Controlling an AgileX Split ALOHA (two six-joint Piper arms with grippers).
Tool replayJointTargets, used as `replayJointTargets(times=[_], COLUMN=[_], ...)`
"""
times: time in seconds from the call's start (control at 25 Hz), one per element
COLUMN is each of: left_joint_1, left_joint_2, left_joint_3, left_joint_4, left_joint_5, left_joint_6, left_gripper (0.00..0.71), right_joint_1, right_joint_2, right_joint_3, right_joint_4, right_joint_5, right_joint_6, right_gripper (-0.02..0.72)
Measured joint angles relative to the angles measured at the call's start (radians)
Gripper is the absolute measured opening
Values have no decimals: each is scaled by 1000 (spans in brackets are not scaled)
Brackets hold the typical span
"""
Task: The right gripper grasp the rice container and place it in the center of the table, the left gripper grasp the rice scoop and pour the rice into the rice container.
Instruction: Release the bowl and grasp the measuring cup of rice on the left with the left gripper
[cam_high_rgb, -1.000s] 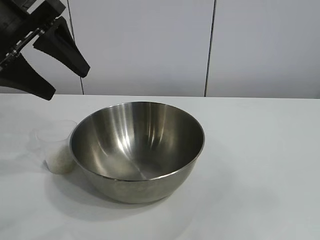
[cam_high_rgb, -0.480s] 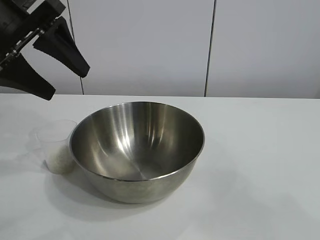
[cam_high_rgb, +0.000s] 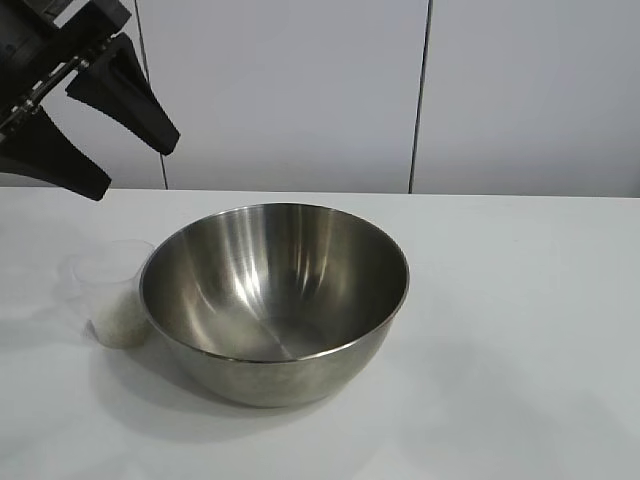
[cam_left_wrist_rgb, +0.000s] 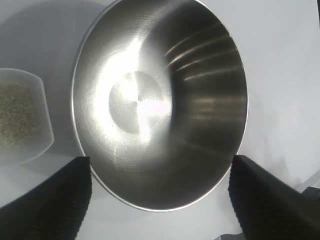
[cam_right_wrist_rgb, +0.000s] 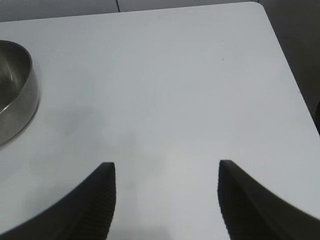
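Observation:
I expect almost all of the rice to run out and spread in a thin, patchy layer when I pour, because loose grains (cam_left_wrist_rgb: 17, 116) show in the rice scoop (cam_high_rgb: 112, 295).
The rice container (cam_high_rgb: 275, 300), a large steel bowl, stands empty on the white table (cam_high_rgb: 520, 330) near its middle. The rice scoop (cam_high_rgb: 110, 295), a frosted plastic cup with rice (cam_high_rgb: 118, 325) in its bottom, stands against the bowl's left side. My left gripper (cam_high_rgb: 133, 165) is open and empty, raised above and behind the scoop. In the left wrist view the bowl (cam_left_wrist_rgb: 160, 100) lies beyond the left gripper (cam_left_wrist_rgb: 160, 164), with the scoop (cam_left_wrist_rgb: 22, 125) beside it. My right gripper (cam_right_wrist_rgb: 166, 164) is open and empty over bare table, apart from the bowl (cam_right_wrist_rgb: 15, 95).
A pale panelled wall (cam_high_rgb: 300, 90) rises behind the table's back edge. The table's rounded corner and side edge (cam_right_wrist_rgb: 280, 45) show in the right wrist view. Bare tabletop lies to the right of the bowl.

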Motion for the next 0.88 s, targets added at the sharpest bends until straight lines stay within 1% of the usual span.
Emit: replayJointTargets(times=[0.36, 0.44, 0.6, 0.68, 0.8, 0.88], left_joint_1=[0, 0, 0, 0, 0, 0], left_joint_2=[0, 0, 0, 0, -4, -24], left_joint_3=[0, 0, 0, 0, 0, 8], left_joint_4=[0, 0, -1, -1, 20, 47], left_joint_5=[0, -15, -95, -145, -247, -343], left_joint_6=[0, 0, 5, 49, 145, 183], left_gripper=[552, 552, 552, 552, 552, 552], right_joint_1=[0, 0, 0, 0, 0, 0], right_joint_2=[0, 0, 0, 0, 0, 0], right_joint_3=[0, 0, 0, 0, 0, 0], right_joint_4=[0, 0, 0, 0, 0, 0], right_joint_5=[-2, -2, -2, -2, -2, -2], right_joint_6=[3, 3, 3, 3, 3, 3], right_gripper=[409, 409, 409, 409, 409, 409])
